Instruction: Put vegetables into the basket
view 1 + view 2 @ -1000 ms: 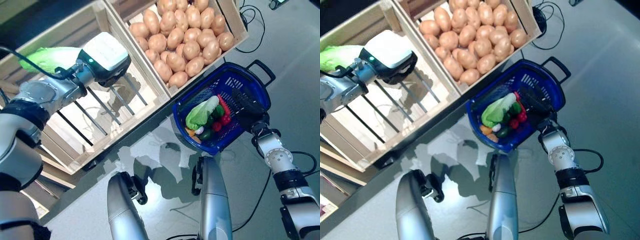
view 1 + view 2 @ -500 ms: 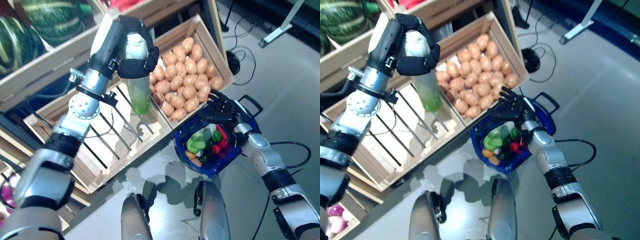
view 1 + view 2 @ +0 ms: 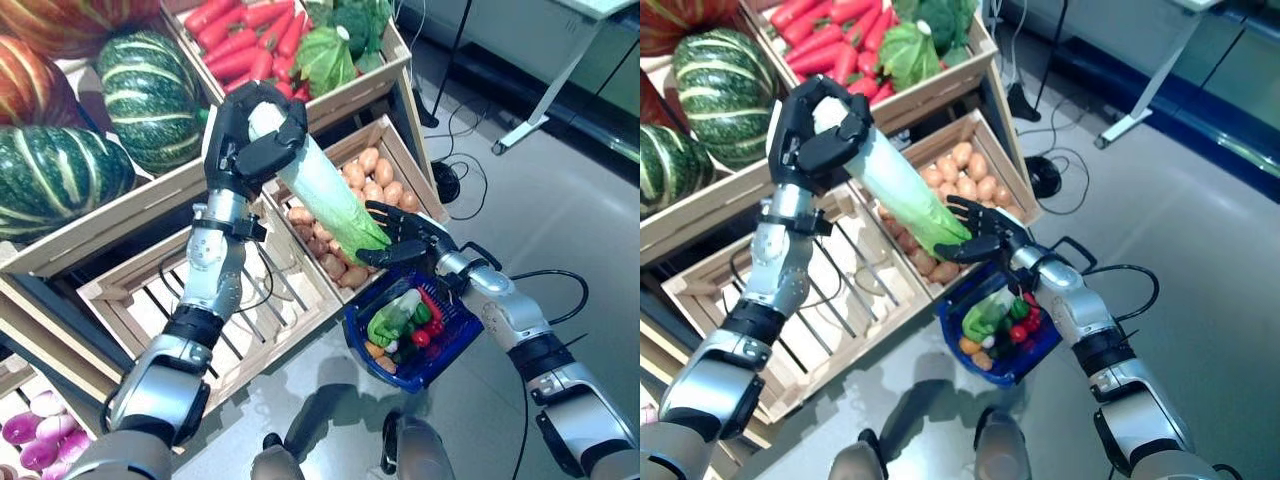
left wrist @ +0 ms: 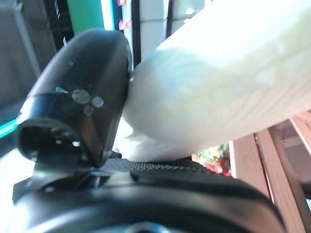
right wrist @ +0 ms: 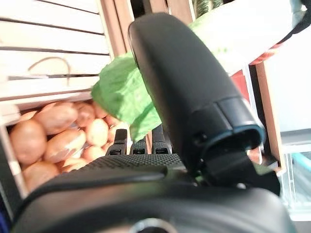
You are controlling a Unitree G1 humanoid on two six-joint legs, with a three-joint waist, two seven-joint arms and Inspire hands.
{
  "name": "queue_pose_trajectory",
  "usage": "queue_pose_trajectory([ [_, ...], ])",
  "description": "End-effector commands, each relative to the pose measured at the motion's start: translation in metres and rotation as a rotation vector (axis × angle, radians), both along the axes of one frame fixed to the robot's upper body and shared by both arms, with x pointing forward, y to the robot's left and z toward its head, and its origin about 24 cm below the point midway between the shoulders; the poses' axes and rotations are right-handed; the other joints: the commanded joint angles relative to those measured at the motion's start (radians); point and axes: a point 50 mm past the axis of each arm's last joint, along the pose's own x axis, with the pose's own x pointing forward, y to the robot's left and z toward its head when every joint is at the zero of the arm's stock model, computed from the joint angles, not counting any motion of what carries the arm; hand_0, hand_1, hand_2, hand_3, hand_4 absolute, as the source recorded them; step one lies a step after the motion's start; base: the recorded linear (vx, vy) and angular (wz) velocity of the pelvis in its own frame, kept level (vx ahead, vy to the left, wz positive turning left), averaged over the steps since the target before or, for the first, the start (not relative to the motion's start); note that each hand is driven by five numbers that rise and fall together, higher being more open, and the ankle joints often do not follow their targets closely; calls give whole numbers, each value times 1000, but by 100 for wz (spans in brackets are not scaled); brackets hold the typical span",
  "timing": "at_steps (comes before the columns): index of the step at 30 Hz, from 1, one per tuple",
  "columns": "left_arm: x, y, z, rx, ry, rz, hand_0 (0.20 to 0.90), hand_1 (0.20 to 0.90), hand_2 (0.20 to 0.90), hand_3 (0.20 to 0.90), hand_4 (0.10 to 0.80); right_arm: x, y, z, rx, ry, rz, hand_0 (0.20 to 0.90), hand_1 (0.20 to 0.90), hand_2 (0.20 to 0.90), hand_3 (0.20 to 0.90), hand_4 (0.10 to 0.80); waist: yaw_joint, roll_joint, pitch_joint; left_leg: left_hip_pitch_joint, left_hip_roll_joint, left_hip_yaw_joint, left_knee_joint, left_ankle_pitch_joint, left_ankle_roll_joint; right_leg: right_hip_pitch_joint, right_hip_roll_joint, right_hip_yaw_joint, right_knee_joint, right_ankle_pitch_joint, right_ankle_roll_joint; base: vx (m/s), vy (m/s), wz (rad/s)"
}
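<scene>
My gripper will carry the cabbage by its tip, and the cabbage will stay straight, because the cabbage's leafy tip (image 3: 362,237) stays in line with the held white stalk.
My left hand (image 3: 255,140) is shut on the white stalk end of a long pale-green cabbage (image 3: 325,200) and holds it up, slanting down to the right. The hand and cabbage also show in the left wrist view (image 4: 223,82). My right hand (image 3: 410,235) is open with its fingers spread just under the cabbage's leafy tip (image 5: 121,99), above the basket. The blue plastic basket (image 3: 420,378) stands on the floor below. It holds a green leafy vegetable (image 3: 392,318), small red ones (image 3: 428,325) and an orange one (image 3: 375,350).
A wooden stand of crates and shelves rises to the left and behind. A crate of potatoes (image 3: 385,180) lies just behind my right hand. A slatted crate (image 3: 200,320) sits under my left arm. Cables (image 3: 460,185) and a metal table leg (image 3: 560,85) lie on the grey floor at the right.
The camera has shifted. My left hand has carried the cabbage from over the slatted crate towards the right. My right hand has risen from the basket's rim to the cabbage's leafy tip.
</scene>
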Motion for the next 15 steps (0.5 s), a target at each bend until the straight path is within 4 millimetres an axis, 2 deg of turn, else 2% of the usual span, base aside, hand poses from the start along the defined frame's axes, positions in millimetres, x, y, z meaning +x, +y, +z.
queue_pose_trajectory([
  [1,-15,-6,0,-14,-84,-5,300,300,300,300,400,-9,36,9,153,-36,141,900,900,900,900,800,7,-33,-256,0,-67,6,-37,31,57,119,-4,54,-222,118,20,10,-15,15],
  [6,-21,-9,-8,33,-68,1,300,300,300,300,400,-9,35,26,119,-93,145,900,900,900,900,800,6,-38,-264,36,-82,5,-86,43,63,152,15,71,-267,136,16,18,1,10],
  [9,-21,-13,-14,53,-53,-8,300,300,300,300,400,-7,35,46,32,-189,119,900,900,900,900,800,4,-37,-273,61,-97,2,-134,56,64,172,29,83,-297,146,17,20,15,8],
  [15,-22,-20,-23,36,-28,-30,300,300,300,300,400,-5,37,70,-130,-320,99,900,900,900,900,800,2,-36,-282,86,-108,-5,-173,63,69,187,37,95,-325,157,17,25,19,3],
])
